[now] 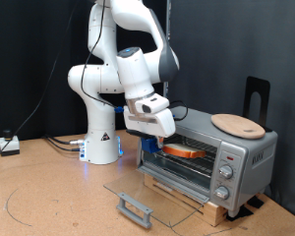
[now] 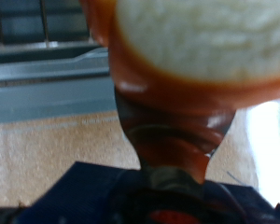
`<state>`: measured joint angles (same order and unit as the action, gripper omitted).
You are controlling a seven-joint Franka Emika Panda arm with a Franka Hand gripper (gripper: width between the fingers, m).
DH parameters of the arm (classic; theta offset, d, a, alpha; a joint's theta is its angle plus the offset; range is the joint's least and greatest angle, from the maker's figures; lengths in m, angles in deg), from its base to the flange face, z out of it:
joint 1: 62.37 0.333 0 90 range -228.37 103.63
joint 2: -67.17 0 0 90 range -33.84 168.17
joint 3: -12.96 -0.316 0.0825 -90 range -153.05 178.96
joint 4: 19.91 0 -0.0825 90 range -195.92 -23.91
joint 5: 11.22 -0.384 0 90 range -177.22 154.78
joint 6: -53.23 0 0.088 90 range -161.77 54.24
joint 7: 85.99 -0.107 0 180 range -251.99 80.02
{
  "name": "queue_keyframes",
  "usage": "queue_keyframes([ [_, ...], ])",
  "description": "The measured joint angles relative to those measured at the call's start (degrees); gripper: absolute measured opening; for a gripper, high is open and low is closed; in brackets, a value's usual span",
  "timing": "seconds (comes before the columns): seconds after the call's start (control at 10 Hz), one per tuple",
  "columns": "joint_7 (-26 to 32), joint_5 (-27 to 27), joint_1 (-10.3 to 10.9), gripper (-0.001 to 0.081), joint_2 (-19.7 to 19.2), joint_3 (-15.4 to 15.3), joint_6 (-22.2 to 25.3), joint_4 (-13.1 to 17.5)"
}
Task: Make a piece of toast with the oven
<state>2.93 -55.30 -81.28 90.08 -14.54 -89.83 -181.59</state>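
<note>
My gripper should pull my spatula back through the oven's opening [image 1: 169, 166] and leave the toast [image 1: 184, 150] on the wire rack, because the toast lies tilted on the spatula over the rack.
The silver oven [image 1: 241, 155] stands at the exterior view's right with its glass door [image 1: 152, 192] folded down flat. My gripper [image 1: 167, 138] is at the oven's mouth, shut on a spatula that carries the piece of toast [image 1: 184, 151], which lies just inside over the wire rack. In the wrist view the toast [image 2: 205, 37] fills the upper part with its orange crust and pale face. The spatula's shiny neck runs down into my gripper [image 2: 173, 182]. The rack bars [image 2: 47, 28] show beyond it.
A round light-wood board [image 1: 237, 124] rests on the oven's roof. A black stand [image 1: 257, 96] rises behind the oven. The door's handle [image 1: 134, 207] juts toward the exterior view's bottom. The arm's white base [image 1: 101, 143] and cables [image 1: 49, 143] are at the left.
</note>
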Motion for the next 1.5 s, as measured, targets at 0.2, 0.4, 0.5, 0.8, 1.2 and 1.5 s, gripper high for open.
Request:
queue_keyframes([
  [0.2, 0.66, -2.24, 1.10, 0.0461, 0.22, -0.07, 1.33, 0.00],
  [0.4, 0.58, -2.96, 1.91, 0.0461, 0.43, -0.43, 1.60, -0.07],
  [0.5, 0.11, -2.85, 1.81, 0.0461, 0.39, -0.65, 1.48, -0.11],
  [0.8, -4.46, 2.92, -3.03, 0.0461, -3.76, -3.87, -10.18, -0.23],
  [1.2, -6.26, 8.79, -10.29, 0.0461, -12.93, -3.38, -16.00, 4.12],
  [1.5, -1.12, 5.01, -11.32, 0.0461, -12.98, 2.86, -3.44, 9.37],
])
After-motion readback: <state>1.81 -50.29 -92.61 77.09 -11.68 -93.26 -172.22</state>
